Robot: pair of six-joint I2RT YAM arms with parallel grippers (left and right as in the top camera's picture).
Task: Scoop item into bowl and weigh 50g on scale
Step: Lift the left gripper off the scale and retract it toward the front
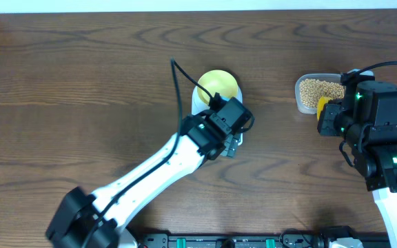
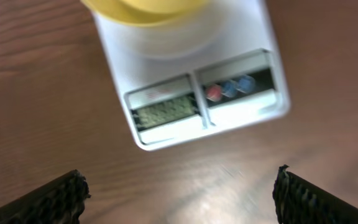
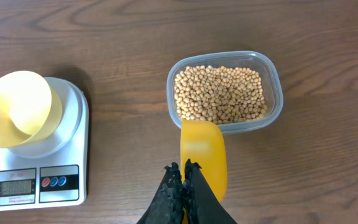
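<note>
The scale's display (image 2: 165, 111) is under my left gripper, so next my left gripper moves back beside the scale (image 1: 163, 128) before my right gripper brings beans to the bowl.
Tan beans (image 3: 219, 93) fill a clear plastic tub (image 3: 272, 84) on the right. A pale-yellow bowl (image 3: 17, 106) rests upright on the round platform of the white scale (image 3: 73, 143). My right gripper (image 3: 184, 167) is shut on the handle of a yellow scoop (image 3: 204, 155), whose tip reaches the tub's near wall; no beans show on it. My left gripper (image 2: 179, 193) hangs open above the table just in front of the scale (image 2: 247, 43), with nothing between its fingers (image 2: 55, 199). The bowl's rim (image 2: 142, 7) shows at the top of the left wrist view.
The scale's grey display (image 2: 163, 112) and its coloured buttons (image 2: 229, 87) face the left gripper. The left arm (image 1: 150, 172) crosses the table diagonally from the front edge. Dark wood table (image 1: 60, 83) stretches to the left.
</note>
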